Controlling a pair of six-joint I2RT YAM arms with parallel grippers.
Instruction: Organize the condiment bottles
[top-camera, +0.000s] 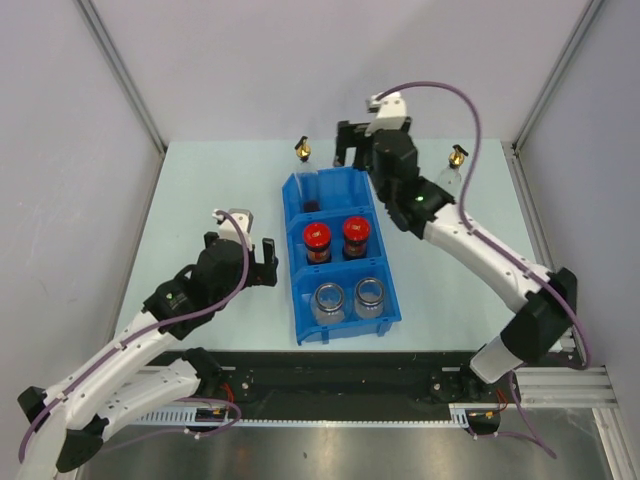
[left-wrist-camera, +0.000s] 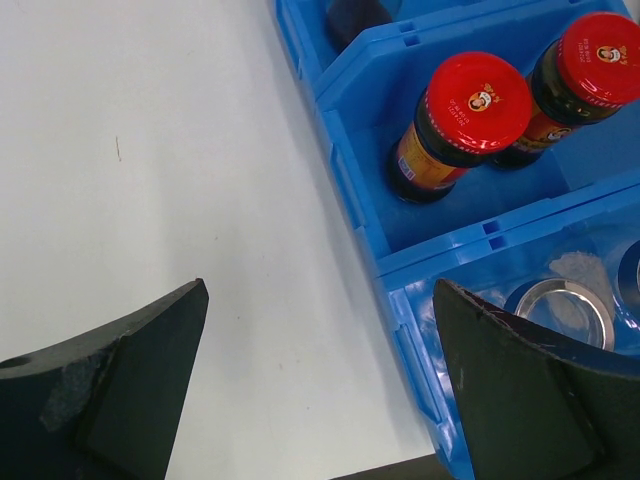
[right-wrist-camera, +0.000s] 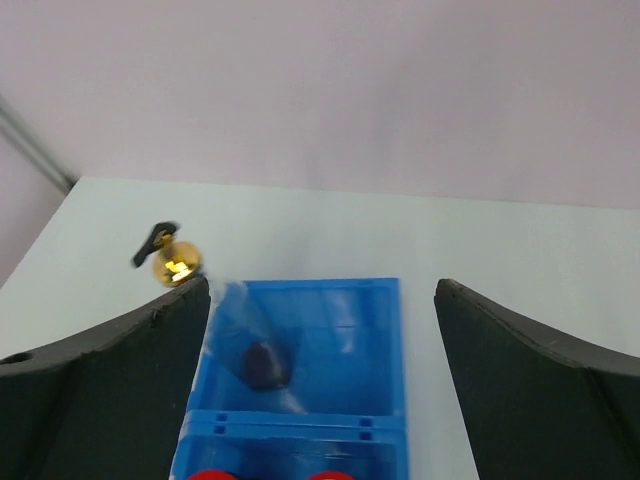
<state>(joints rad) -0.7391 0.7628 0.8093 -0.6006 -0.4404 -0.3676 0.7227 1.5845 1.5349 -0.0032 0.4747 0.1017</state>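
Note:
My open right gripper is moving toward the second gold-spout bottle (top-camera: 449, 181), which stands upright and clear of the blue bin. I should keep it moving toward the bottle until the fingers are on either side of its neck (top-camera: 455, 166).
The blue bin (top-camera: 296, 255) holds two red-lidded brown jars (top-camera: 318, 238) (top-camera: 356, 232) in its middle compartment and two silver-lidded clear jars (top-camera: 329, 300) (top-camera: 370, 295) in its near one. A clear bottle with a gold spout (top-camera: 302, 150) leans in the far compartment's left corner; it also shows in the right wrist view (right-wrist-camera: 175, 262). The second gold-spout bottle (top-camera: 456, 160) stands on the table to the right. My right gripper (top-camera: 350, 150) (right-wrist-camera: 322, 288) is open above the far compartment. My left gripper (top-camera: 242, 250) (left-wrist-camera: 320, 290) is open, empty, just left of the bin (left-wrist-camera: 350, 180).
White walls close in the table on three sides, with metal posts at the far corners. The right arm's forearm (top-camera: 470, 245) crosses the table right of the bin. The rail with the arm bases (top-camera: 330, 385) runs along the near edge.

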